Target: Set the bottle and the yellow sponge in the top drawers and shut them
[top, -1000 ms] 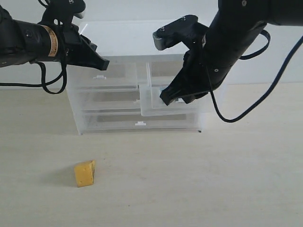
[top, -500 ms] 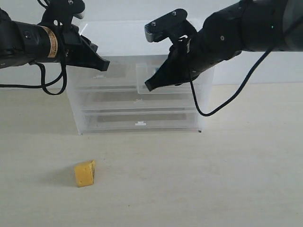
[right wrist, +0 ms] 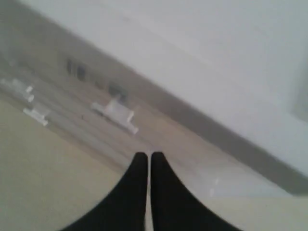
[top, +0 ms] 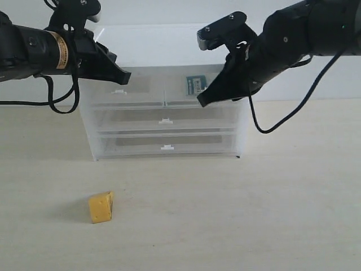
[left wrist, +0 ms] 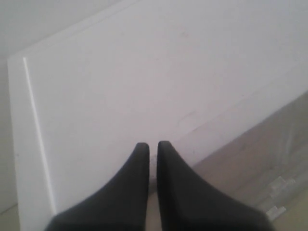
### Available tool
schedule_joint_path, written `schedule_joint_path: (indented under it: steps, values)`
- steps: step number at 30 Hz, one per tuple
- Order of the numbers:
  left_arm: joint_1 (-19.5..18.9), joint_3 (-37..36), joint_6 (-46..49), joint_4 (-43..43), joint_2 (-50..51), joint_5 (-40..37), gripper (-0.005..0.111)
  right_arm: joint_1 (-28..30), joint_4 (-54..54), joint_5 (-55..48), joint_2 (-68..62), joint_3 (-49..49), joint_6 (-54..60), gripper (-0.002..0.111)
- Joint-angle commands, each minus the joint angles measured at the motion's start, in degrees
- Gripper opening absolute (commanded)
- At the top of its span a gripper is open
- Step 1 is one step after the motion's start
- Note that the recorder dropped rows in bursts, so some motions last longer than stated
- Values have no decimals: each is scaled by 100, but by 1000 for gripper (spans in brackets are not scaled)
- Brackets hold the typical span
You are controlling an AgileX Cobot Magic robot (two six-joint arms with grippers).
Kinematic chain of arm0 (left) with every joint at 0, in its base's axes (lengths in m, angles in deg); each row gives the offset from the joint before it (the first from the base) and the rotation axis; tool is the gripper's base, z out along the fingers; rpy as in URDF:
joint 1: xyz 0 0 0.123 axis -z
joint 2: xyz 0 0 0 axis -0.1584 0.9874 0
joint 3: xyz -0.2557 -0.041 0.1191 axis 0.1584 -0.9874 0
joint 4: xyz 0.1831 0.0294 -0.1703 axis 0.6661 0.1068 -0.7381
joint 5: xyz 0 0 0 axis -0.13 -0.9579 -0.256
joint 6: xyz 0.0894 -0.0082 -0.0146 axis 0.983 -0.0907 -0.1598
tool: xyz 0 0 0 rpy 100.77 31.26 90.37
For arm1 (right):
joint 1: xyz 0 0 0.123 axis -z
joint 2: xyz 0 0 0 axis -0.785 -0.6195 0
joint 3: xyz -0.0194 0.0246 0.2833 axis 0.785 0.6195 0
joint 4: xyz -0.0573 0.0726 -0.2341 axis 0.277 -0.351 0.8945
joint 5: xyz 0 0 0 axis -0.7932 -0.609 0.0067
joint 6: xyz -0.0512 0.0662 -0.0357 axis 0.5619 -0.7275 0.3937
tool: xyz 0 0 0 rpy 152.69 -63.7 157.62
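Note:
Next, I move my left gripper back to the cabinet's corner [left wrist: 48, 216] first, because it is close over the empty top drawer's handle [top: 119, 91] and my right gripper will reach that handle next.
The yellow sponge [top: 101, 206] lies on the table, front left, far from both arms. Through the translucent front of the right top drawer [top: 178, 93] the bottle [top: 196, 84] shows its teal body and white label. That drawer sits flush with the cabinet [top: 152, 45], as does the left top drawer [top: 132, 93]. My right gripper [top: 202, 103] [right wrist: 146, 155] is shut and empty just before the right drawer's front. Near the front edge of the cabinet's white top hangs my left gripper [top: 125, 76] [left wrist: 148, 144], shut and empty, close over the left top drawer's handle.
Two full-width drawers [top: 164, 144] below are closed, each with a white clip handle [top: 165, 121]. A pale wall stands behind the cabinet. The right wrist view shows a clip handle [right wrist: 115, 111] ahead of the fingertips.
The right top drawer, pulled out a second ago, has slid in until flush with the bottle inside. My right gripper moved forward toward the cabinet. The left arm has not moved.

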Motion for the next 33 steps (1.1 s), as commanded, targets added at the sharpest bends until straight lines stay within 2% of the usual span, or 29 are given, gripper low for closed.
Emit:
schedule_joint_path:
  steps: [1, 6, 9, 16, 22, 24, 29, 33]
  values:
    - [29, -62, -164, -81, -501, -338, 4, 25, -31, -909, 501, -8, 417, 0]
    - [29, -581, -149, -143, -1260, -417, 4, 25, -732, -1139, 955, -8, 970, 0]
    - [29, -1175, 408, -92, -1628, -125, 4, 25, -1246, -601, 1165, -8, 1104, 0]
    - [19, -2125, 1477, 414, -1772, 1237, 4, -32, -2080, 881, 1143, -8, 1104, 0]
    - [-53, -1979, 2689, 414, -1906, 613, 4, -424, -2101, 342, 1128, 103, 1449, 0]
    - [-168, -1858, 2716, 414, -1949, 690, 4, -655, -2271, 1059, 1138, 509, 1178, 0]
    - [-546, -1524, 2580, -197, -1951, 1054, 4, -1451, -2347, 3963, 1138, 1821, 616, 0]
    - [-773, -1292, 2580, -670, -1829, 1210, 4, -2213, -2959, 5461, 1128, 2433, 616, 0]
